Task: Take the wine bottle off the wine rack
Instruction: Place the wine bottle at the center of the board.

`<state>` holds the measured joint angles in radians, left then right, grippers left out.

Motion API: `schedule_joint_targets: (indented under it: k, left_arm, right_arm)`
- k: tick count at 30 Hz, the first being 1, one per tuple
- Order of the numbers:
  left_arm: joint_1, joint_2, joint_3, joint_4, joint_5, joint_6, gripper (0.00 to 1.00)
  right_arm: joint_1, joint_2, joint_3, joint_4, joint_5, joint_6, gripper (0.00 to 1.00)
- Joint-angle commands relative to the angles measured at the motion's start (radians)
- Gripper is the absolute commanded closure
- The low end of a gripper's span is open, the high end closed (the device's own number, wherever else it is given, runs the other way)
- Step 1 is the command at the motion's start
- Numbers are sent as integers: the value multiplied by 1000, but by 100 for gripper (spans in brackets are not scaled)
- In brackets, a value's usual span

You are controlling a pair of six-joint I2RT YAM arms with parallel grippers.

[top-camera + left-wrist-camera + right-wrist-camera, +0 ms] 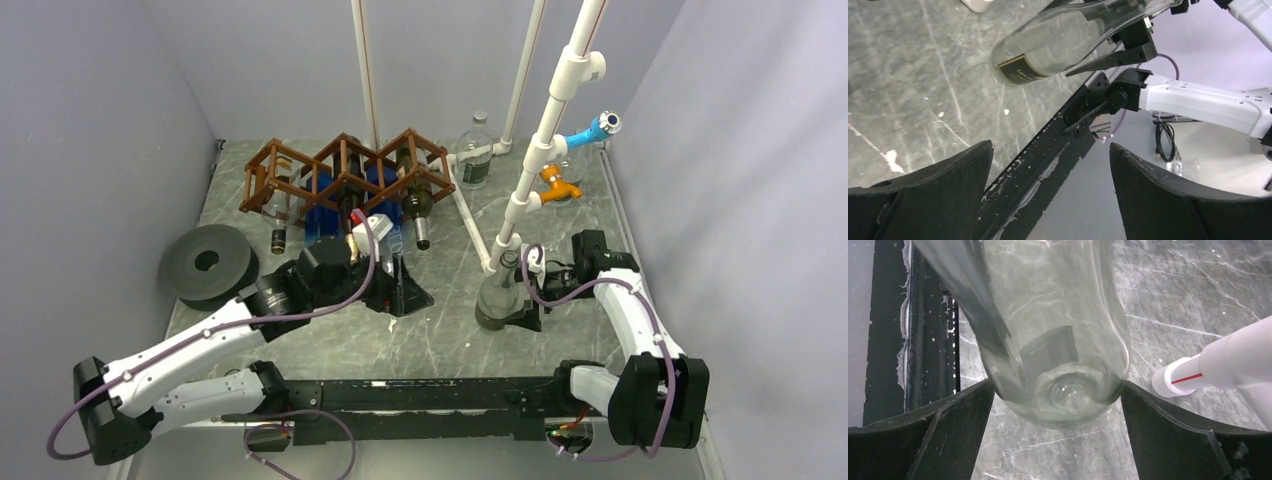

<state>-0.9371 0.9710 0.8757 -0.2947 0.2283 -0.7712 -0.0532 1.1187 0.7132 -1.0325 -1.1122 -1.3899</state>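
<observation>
I should keep moving up along the clear glass wine bottle (494, 298), which stands upright between my right gripper's open fingers, until they are on both sides of the neck (509, 262). Then I should close them.
The clear glass wine bottle (497, 292) stands on the marble table, right of centre, away from the brown wooden wine rack (345, 172) at the back. My right gripper (506, 312) is open, one finger on each side of the bottle's body, well above its base (1058, 340) and very close to the glass. In the right wrist view the rounded base shows beyond the right gripper (1057, 384). My left gripper (400, 290) is open and empty in front of the rack. In its own view the left gripper (1050, 150) shows nothing between its fingers, with the bottle (1058, 40) beyond.
Dark bottles (418, 205) still lie in the rack. A clear bottle (475, 155) stands at the back. A black disc (208, 262) lies at the left. White pipes (530, 170) with blue and orange taps rise just behind the wine bottle. A black rail (420, 395) runs along the near edge.
</observation>
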Motion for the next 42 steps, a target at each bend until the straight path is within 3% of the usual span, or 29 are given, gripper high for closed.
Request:
schedule_joint_targets:
  k: [1, 13, 28, 42]
  left_arm:
    - [5, -99, -38, 2, -130, 57, 7]
    - [13, -270, -120, -46, -224, 77, 3]
    - [13, -372, -140, -89, -330, 111, 1]
    - [13, -444, -157, -134, -380, 127, 1]
  right_arm:
    - [-15, -28, 54, -63, -51, -5, 0]
    - [-32, -103, 108, -72, -52, 77, 0]
    - [-40, -111, 355, -238, -153, 103, 1]
    - [-37, -88, 378, -240, -285, 139, 16]
